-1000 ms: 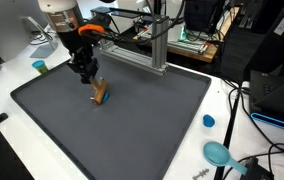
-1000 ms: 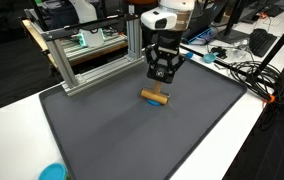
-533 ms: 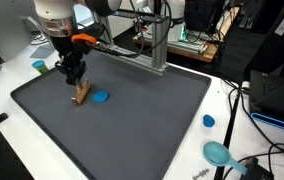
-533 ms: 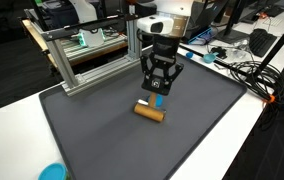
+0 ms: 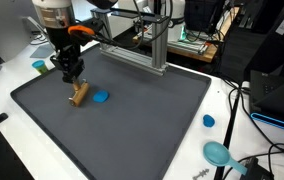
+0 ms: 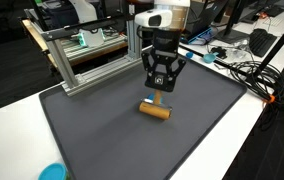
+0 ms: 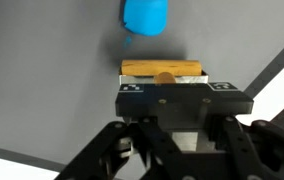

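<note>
The wooden piece stands at the blue disc's side (image 5: pixel 91 96), so the robot's gripper should next lift it, carry it over the disc and lower it from above.
My gripper (image 5: pixel 73 80) hangs over the dark mat (image 5: pixel 142 130), shut on a small wooden piece (image 5: pixel 79 95) that rests on or just above the mat. From the opposite side, the same gripper (image 6: pixel 159 90) stands right over the wooden piece (image 6: pixel 157 110). A flat blue disc (image 5: pixel 100 97) lies on the mat close beside the wood, apart from it. In the wrist view the wooden piece (image 7: pixel 162 68) sits just past the dark gripper body, with the blue disc (image 7: pixel 145 15) beyond it. The fingertips themselves are hidden there.
An aluminium frame (image 5: pixel 147 45) stands along the mat's far edge, and it shows again as a frame (image 6: pixel 92 55). A blue cap (image 5: pixel 208 121) and a teal object (image 5: pixel 218 153) lie on the white table. A teal cup (image 5: pixel 40 66) stands near the arm. Cables (image 6: pixel 242 70) run beside the mat.
The gripper carried the wooden piece sideways across the mat, uncovering the blue disc where it had been. Over the last half second it has shifted a little way, and it is still moving.
</note>
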Controlling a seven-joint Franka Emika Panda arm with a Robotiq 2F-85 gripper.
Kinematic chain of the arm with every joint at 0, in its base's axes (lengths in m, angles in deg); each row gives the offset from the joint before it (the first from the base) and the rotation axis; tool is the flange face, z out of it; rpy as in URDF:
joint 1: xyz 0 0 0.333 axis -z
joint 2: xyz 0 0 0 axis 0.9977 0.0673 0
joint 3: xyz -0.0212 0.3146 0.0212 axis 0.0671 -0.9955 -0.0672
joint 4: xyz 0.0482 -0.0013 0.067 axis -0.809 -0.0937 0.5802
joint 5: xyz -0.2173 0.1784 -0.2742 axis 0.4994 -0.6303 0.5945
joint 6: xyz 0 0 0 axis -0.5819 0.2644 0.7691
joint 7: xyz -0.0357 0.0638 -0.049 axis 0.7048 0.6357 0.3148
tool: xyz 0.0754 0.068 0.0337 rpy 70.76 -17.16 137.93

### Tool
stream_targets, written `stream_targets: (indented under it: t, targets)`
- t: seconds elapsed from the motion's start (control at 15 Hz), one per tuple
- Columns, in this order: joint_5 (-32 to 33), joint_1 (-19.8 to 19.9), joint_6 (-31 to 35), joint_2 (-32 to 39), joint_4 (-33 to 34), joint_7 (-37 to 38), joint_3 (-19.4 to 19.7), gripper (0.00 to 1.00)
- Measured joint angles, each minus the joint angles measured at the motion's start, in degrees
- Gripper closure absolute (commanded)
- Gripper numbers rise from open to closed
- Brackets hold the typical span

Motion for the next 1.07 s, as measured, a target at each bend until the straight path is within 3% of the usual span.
stream_targets:
  t: [0.2, 0.47, 0.53, 0.73, 0.8, 0.93, 1.07]
  targets:
    - [5.2, -2.6, 1.2, -5.9, -4.0, -3.0, -0.1, 0.78]
    - [9.5, -4.8, -4.3, -11.3, -6.8, -9.5, -1.9, 0.78]
    - [9.6, -5.0, -6.4, -11.7, -6.8, -11.5, -2.8, 0.53]
    - [9.7, -5.6, -12.8, -12.0, -5.4, -14.8, -4.5, 0.53]
    - [9.7, -5.6, -13.1, -12.0, -5.3, -15.1, -4.6, 0.78]
    - [9.9, -5.5, -12.8, -11.9, -5.4, -16.1, -4.7, 0.78]
    - [9.9, -4.9, -11.6, -11.6, -6.1, -22.1, -5.1, 0.78]
